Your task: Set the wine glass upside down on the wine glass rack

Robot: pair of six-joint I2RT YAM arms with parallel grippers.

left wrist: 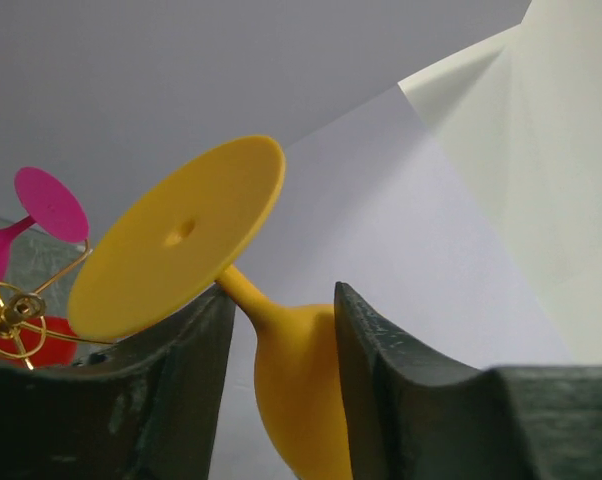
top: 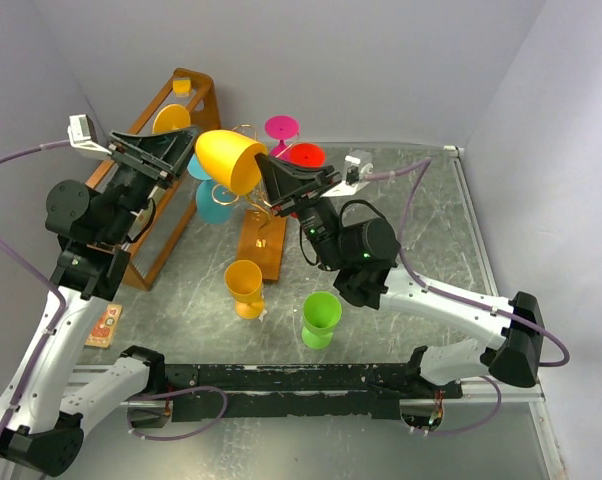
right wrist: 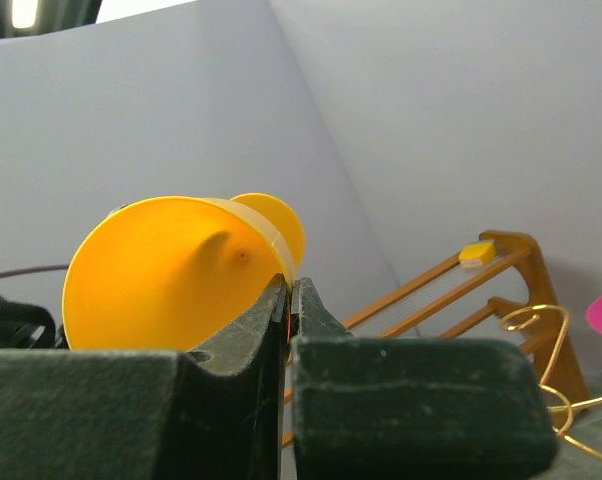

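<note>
My left gripper should hold the wine glass's stem and tip its bowl down before my right gripper takes the foot (top: 171, 118), because my right gripper is pinching the wine glass's rim (top: 261, 148).
A yellow wine glass (top: 231, 160) hangs on its side in the air above the wine glass rack (top: 263, 245), a gold wire tree on a small wooden base. My right gripper (top: 266, 172) is shut on the rim of its bowl (right wrist: 171, 275), pinching it at the fingertips (right wrist: 277, 300). My left gripper (top: 186, 150) is open and straddles the stem just under the round foot (left wrist: 181, 235); the bowl (left wrist: 296, 390) rests against one finger, with a gap to the other. A gold spiral arm shows in the left wrist view (left wrist: 16, 315) and the right wrist view (right wrist: 536, 325).
Pink (top: 281, 128), red (top: 306, 155) and teal (top: 216, 203) glasses are around the wire tree. A yellow glass (top: 244, 287) and a green glass (top: 321, 318) stand on the table in front. A large slanted wooden shelf rack (top: 209, 95) stands back left.
</note>
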